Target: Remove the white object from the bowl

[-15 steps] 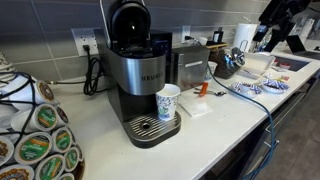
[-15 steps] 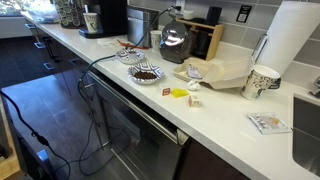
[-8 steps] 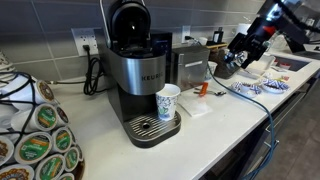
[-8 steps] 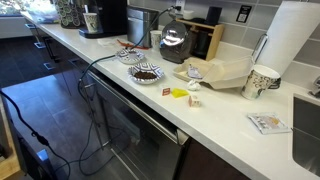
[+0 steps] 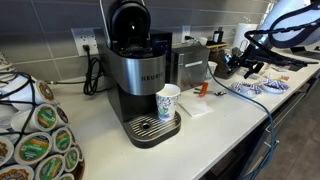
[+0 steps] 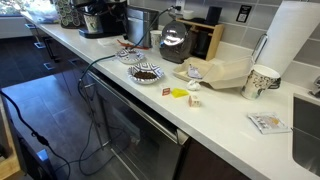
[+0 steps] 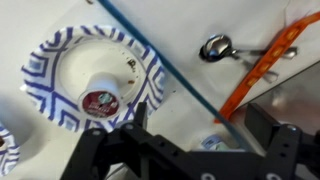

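The robot's open gripper is hovering beyond the bowl's rim (image 7: 152, 86) above the counter, so it should go back over the bowl and come down around the white object (image 7: 102, 95).
In the wrist view the blue-and-white patterned bowl (image 7: 45, 75) lies at the upper left. The white object (image 7: 100, 100), a small white pod with a dark red top, stands inside it. My gripper (image 7: 205, 125) is open and empty; its left finger is just right of the bowl's rim and its right finger is over the edge of a metal box. In an exterior view the gripper (image 5: 245, 62) hovers blurred above the counter near the bowl (image 5: 262, 88). The white object is small but can be seen there in the bowl.
A blue cable (image 7: 170, 65) runs diagonally across the counter between the bowl and a spoon (image 7: 215, 47) beside an orange tool (image 7: 265, 60). A second patterned bowl's rim (image 7: 5, 160) shows at lower left. A coffee machine (image 5: 140, 75) holds a paper cup (image 5: 168, 102).
The arm has swung from the upper right down and left over the counter, bringing the open gripper close to the bowl, just beyond its rim. The objects have not moved.
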{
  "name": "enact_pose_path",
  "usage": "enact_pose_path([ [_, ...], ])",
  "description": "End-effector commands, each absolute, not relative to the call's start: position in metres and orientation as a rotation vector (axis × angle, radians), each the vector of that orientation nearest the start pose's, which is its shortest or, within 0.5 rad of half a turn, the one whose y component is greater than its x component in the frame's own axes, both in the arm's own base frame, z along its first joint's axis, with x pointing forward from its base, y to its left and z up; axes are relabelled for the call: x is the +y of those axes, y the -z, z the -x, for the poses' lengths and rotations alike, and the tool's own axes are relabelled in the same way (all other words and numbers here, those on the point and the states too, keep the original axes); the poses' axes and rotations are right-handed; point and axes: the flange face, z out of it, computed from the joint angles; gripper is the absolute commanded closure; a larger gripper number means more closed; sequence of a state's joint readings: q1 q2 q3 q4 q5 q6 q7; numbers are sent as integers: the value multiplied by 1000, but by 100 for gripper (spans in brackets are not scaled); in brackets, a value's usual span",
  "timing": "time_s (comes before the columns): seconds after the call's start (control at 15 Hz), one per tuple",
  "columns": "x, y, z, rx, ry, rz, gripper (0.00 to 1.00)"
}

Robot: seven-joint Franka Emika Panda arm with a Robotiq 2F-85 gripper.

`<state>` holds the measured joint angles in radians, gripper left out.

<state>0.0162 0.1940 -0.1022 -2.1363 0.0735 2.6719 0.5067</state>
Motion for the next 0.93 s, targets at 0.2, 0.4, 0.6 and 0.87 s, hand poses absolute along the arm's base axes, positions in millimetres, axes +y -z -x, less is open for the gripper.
enact_pose_path([
  [0.2,-104,-354,-586,1091,346,2951,0],
  [0.4,-91,-346,-583,1047,226,2978,0],
  [0.6,-82,-340,-585,1051,191,2979,0],
  [0.87,-89,-326,-588,1158,185,2947,0],
])
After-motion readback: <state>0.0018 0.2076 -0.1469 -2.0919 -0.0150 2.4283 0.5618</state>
